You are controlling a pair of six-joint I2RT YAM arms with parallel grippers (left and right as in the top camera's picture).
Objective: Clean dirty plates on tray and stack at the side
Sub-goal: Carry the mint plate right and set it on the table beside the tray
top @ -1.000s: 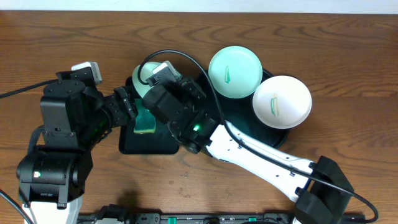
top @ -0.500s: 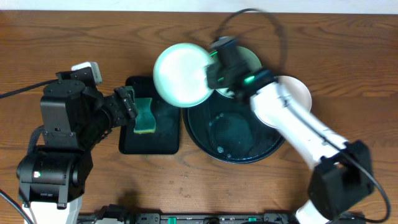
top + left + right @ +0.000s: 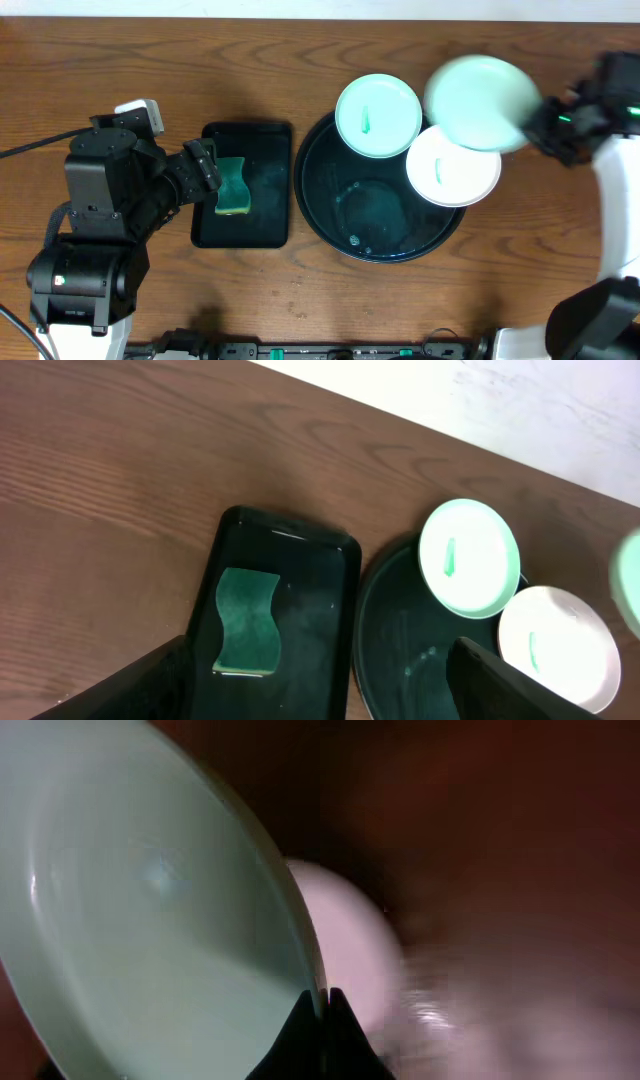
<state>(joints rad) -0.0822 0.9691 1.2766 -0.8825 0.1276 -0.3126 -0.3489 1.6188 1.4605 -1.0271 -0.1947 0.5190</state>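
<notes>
The held mint-green plate (image 3: 150, 890) has a clean inner side showing, so the robot's right gripper should keep moving it down until it sits on the open wood (image 3: 535, 190) next to the white plate.
The round black tray (image 3: 345, 215) holds a mint-green plate (image 3: 377, 115) with a green smear at its back rim and a white plate (image 3: 455, 170) with a green smear at its right rim. Both show in the left wrist view, mint (image 3: 468, 555) and white (image 3: 555, 650). My right gripper (image 3: 322, 1005) is shut on the rim of a second mint-green plate (image 3: 480, 88), held in the air over the table at the tray's back right, blurred by motion. It fills the left half of the right wrist view (image 3: 150, 920). My left gripper (image 3: 320, 685) is open and empty above the rectangular tray.
A small rectangular black tray (image 3: 265, 215) left of the round tray holds a green sponge (image 3: 232, 186). The sponge also shows in the left wrist view (image 3: 247, 622). Bare wooden table (image 3: 560, 260) lies right of the round tray.
My right arm swung the held mint-green plate from over the rectangular tray, across the round tray, to the back right. The left arm has not moved.
</notes>
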